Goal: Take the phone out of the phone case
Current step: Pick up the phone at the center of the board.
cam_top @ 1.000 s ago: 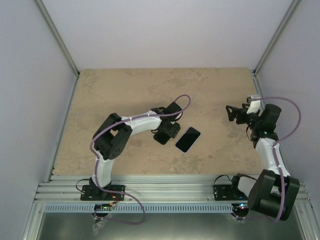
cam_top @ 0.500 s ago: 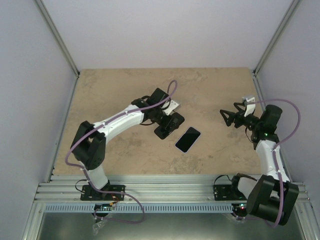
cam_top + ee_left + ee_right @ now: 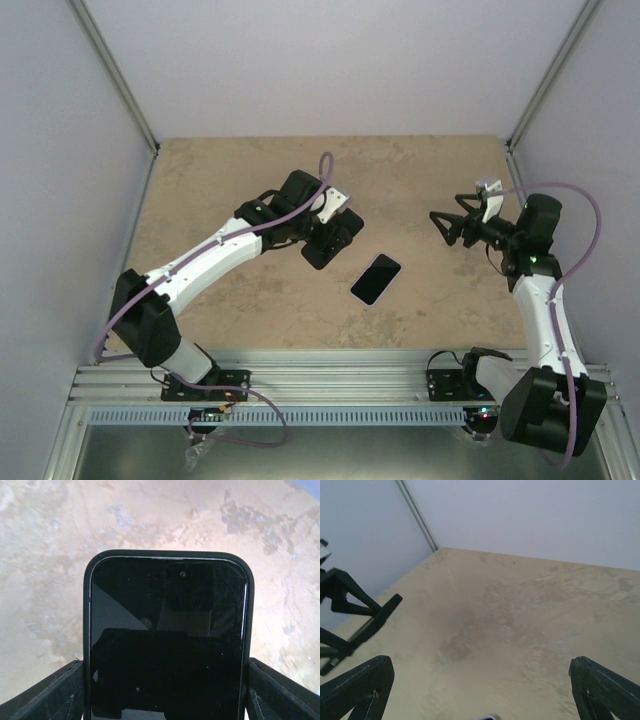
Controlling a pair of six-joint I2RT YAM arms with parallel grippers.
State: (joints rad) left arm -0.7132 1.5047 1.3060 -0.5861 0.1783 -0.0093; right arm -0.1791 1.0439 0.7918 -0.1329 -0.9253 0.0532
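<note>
My right gripper keeps moving in until its fingers are on both sides of the phone case's edge [image 3: 357, 222], because the black phone case [image 3: 376, 622] in my left gripper faces it edge-on.
A phone [image 3: 375, 278] with a dark screen and a light rim lies flat on the table, near the middle. My left gripper [image 3: 331, 240] is up-left of it and apart from it, shut on a black phone case [image 3: 328, 246], held above the table. In the left wrist view the case [image 3: 167, 625] fills the space between both fingers [image 3: 50, 692]. Its face is dark and glossy, and I cannot tell whether anything is inside it. My right gripper [image 3: 447, 226] is open and empty, off the table to the right of the phone. A sliver of the phone [image 3: 489, 717] shows at the bottom edge of the right wrist view.
The tan stone-patterned tabletop [image 3: 250, 180] is walled by pale panels at the back and sides. A metal rail [image 3: 330, 375] runs along the near edge by the arm bases.
My left arm has stretched out and carried the black case almost straight up. My right gripper has drifted left and slightly farther back. The phone has not moved.
</note>
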